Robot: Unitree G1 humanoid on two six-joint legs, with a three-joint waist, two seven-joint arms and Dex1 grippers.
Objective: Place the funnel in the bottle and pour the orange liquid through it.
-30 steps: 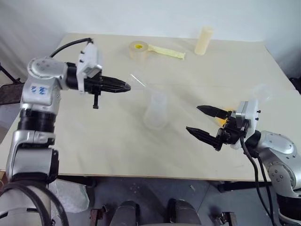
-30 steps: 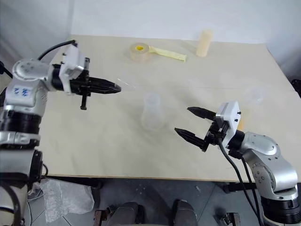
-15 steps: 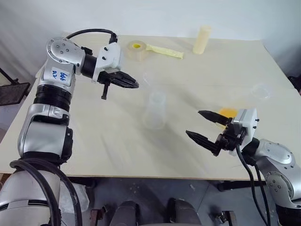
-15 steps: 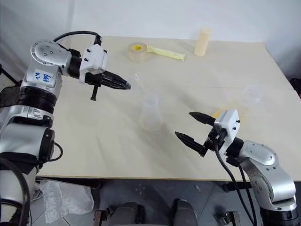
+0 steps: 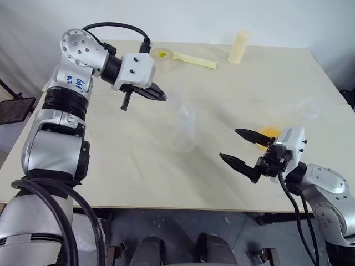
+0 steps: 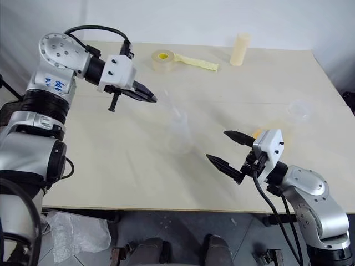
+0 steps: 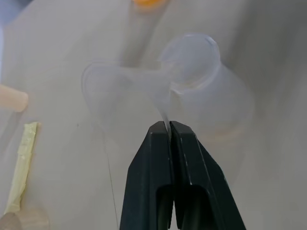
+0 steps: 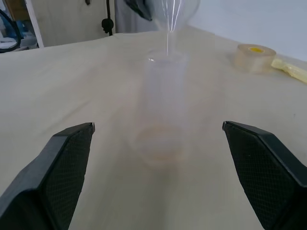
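My left gripper is holding the funnel with the funnel's spout (image 8: 171, 42) pointing down at the bottle's opening (image 8: 165, 57), so it should keep lowering the funnel until the funnel's cone sits on the bottle's opening, then let go.
My left gripper (image 5: 162, 97) is shut on the rim of the clear funnel (image 7: 120, 91), which it holds tilted just above the table's middle. The funnel's thin spout (image 8: 168, 33) comes down to the open mouth of the clear bottle (image 5: 183, 132), which stands upright; I cannot tell whether the spout tip is inside. My right gripper (image 5: 228, 144) hovers wide open to the right of the bottle, holding nothing. Just behind its fingers, the orange liquid (image 5: 269, 132) sits low on the table.
A tape roll (image 5: 162, 56) with a loose yellowish strip and a cream cylinder (image 5: 239, 47) stand at the table's far edge. A low clear cup (image 5: 308, 107) sits near the right edge.
My left arm has swung right and rolled its wrist, carrying the funnel from left of the bottle to above its mouth. The right gripper has stayed put, open.
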